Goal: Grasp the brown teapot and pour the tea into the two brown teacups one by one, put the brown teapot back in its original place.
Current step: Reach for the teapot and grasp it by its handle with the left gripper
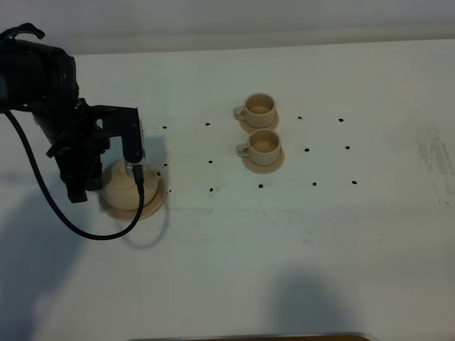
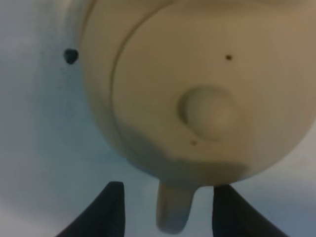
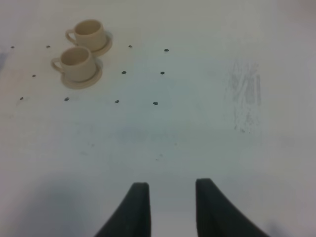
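I see the wide saucer's rim as a separate disc under the brown teapot, so I expect the brown teapot to come up by itself when I raise it.
The brown teapot stands on its wide saucer at the left of the table. In the left wrist view I look down on its lid and knob. My left gripper is open, with its fingers on either side of the teapot's loop handle and a gap on each side. The two brown teacups sit on small saucers at the middle back, one behind the other. They also show in the right wrist view. My right gripper is open and empty, high over bare table.
Small black dots mark a grid on the white table around the cups. A black cable loops from the left arm in front of the teapot. A scuffed patch lies at the far right.
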Controlling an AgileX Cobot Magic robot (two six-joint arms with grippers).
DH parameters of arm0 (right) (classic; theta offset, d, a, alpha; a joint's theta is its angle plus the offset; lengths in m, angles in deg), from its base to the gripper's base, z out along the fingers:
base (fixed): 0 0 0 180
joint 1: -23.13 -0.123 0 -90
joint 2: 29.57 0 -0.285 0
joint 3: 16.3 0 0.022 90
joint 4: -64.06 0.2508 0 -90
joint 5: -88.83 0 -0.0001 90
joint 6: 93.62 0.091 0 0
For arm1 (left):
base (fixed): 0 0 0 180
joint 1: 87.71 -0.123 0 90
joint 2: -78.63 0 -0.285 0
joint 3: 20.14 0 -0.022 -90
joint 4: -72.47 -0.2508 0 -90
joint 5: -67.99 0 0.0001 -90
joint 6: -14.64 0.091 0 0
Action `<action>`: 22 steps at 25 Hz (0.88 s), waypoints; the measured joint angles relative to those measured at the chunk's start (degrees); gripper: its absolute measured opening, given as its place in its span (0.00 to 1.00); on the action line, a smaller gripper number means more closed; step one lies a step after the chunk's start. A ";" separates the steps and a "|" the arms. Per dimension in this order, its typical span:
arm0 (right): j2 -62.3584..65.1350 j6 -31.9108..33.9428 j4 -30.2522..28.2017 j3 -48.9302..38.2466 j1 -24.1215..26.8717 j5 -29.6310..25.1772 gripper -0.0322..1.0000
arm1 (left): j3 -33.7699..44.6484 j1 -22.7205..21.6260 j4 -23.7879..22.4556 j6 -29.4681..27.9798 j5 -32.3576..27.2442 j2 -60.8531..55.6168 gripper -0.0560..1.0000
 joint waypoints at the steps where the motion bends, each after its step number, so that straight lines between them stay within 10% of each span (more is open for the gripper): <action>1: 0.00 0.00 0.00 0.00 0.00 0.00 0.24 | 0.00 0.00 -0.11 0.01 0.02 0.38 0.50; 22: 0.00 0.00 0.00 0.00 0.00 0.00 0.24 | 0.00 0.86 -0.07 5.69 0.33 0.95 0.35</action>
